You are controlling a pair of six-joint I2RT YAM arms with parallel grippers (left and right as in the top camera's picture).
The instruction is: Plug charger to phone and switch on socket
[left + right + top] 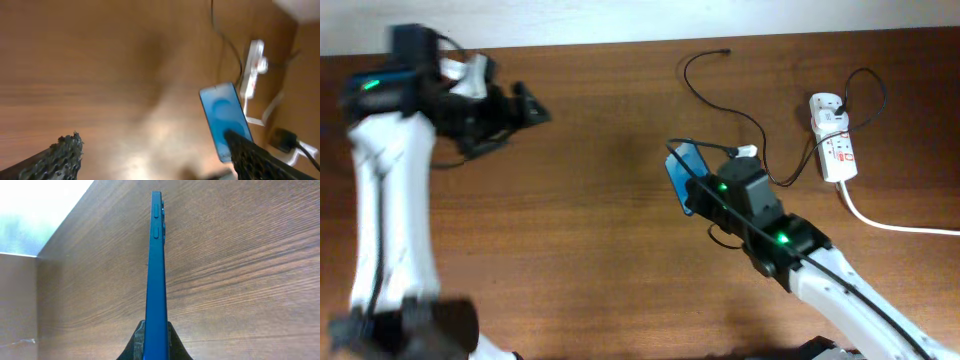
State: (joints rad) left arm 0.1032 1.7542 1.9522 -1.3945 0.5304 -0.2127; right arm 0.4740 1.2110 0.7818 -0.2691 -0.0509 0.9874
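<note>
I should first take the phone's loose end (679, 166) with my left gripper, because the phone fills my right gripper, which is nearer the charger cable (725, 51) and socket.
The phone (682, 172), with its cyan-blue screen, is held tilted above the table in my right gripper (705, 195). In the right wrist view the phone (156, 265) stands edge-on between the shut jaws (156, 340). It also shows in the left wrist view (224, 117). The charger cable (720, 95) is thin and black, its free tip (725, 51) lying at the far edge. The white socket (833, 137) lies at the right with red-marked switches; it shows blurred in the left wrist view (252, 65). My left gripper (525, 108) is open and empty at the far left, jaws wide (150, 155).
A thick white cord (895, 222) runs from the socket to the right edge. A black plug (842, 102) sits in the socket's far outlet. The wooden table (580, 230) ends at a pale wall along the far edge.
</note>
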